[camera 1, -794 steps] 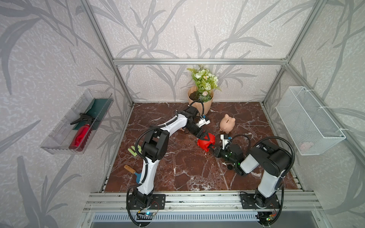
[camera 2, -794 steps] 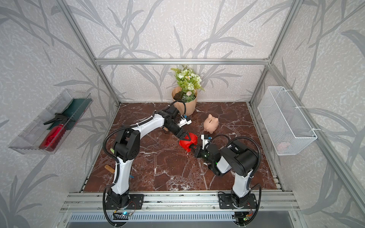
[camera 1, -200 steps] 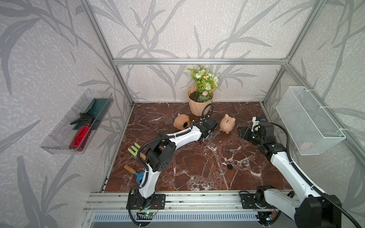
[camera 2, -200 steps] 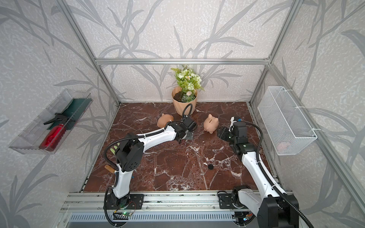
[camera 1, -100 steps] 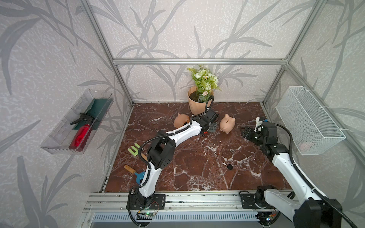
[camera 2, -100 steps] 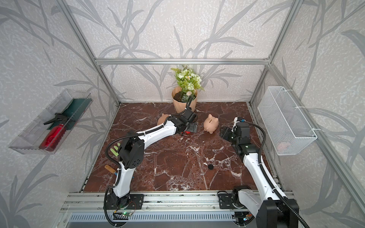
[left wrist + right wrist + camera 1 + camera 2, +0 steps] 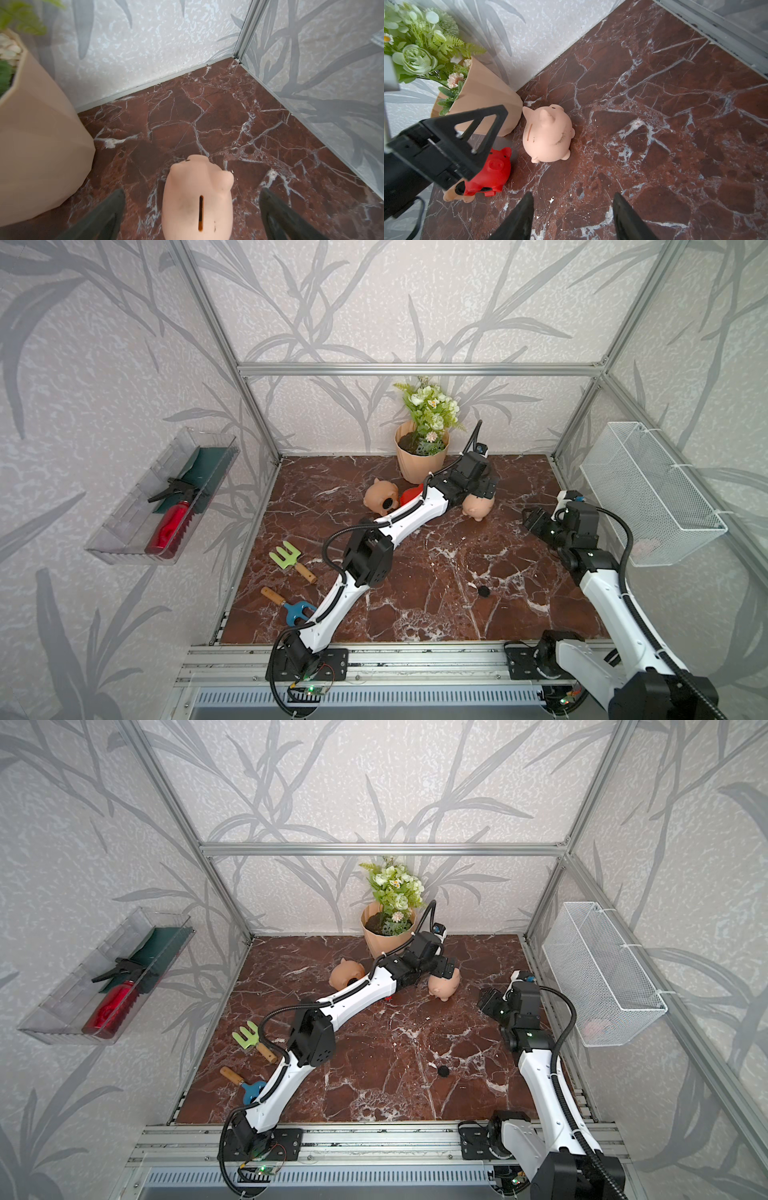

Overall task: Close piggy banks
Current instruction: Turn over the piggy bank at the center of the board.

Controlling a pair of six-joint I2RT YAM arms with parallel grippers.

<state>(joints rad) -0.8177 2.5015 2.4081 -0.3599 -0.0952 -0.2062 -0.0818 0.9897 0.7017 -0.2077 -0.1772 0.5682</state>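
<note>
My right gripper keeps going toward the black plug (image 7: 483,591) until its fingers close on it, as the marble (image 7: 510,558) between its open fingers and the plug lies clear.
An upright peach piggy bank (image 7: 478,506) stands right of the flowerpot, coin slot up. My left gripper (image 7: 484,485) hovers over it, open; in the left wrist view the piggy bank (image 7: 197,199) lies between the wide-apart fingers (image 7: 116,205) without touching them. A red piggy bank (image 7: 492,172) stands behind the left arm, mostly hidden in a top view (image 7: 409,494). A second peach piggy bank (image 7: 380,499) lies on its side, showing a black round on its belly. My right gripper (image 7: 534,520) is open and empty near the right wall.
A loose black plug (image 7: 483,591) lies on the marble floor in front of the right arm. The flowerpot (image 7: 419,460) stands at the back wall. A green fork (image 7: 286,558) and a blue hand rake (image 7: 297,610) lie front left. A wire basket (image 7: 648,489) hangs on the right wall.
My left gripper has swung right, from beside the red piggy bank to over the upright peach one. The right arm has drawn back a long way toward the right wall.
</note>
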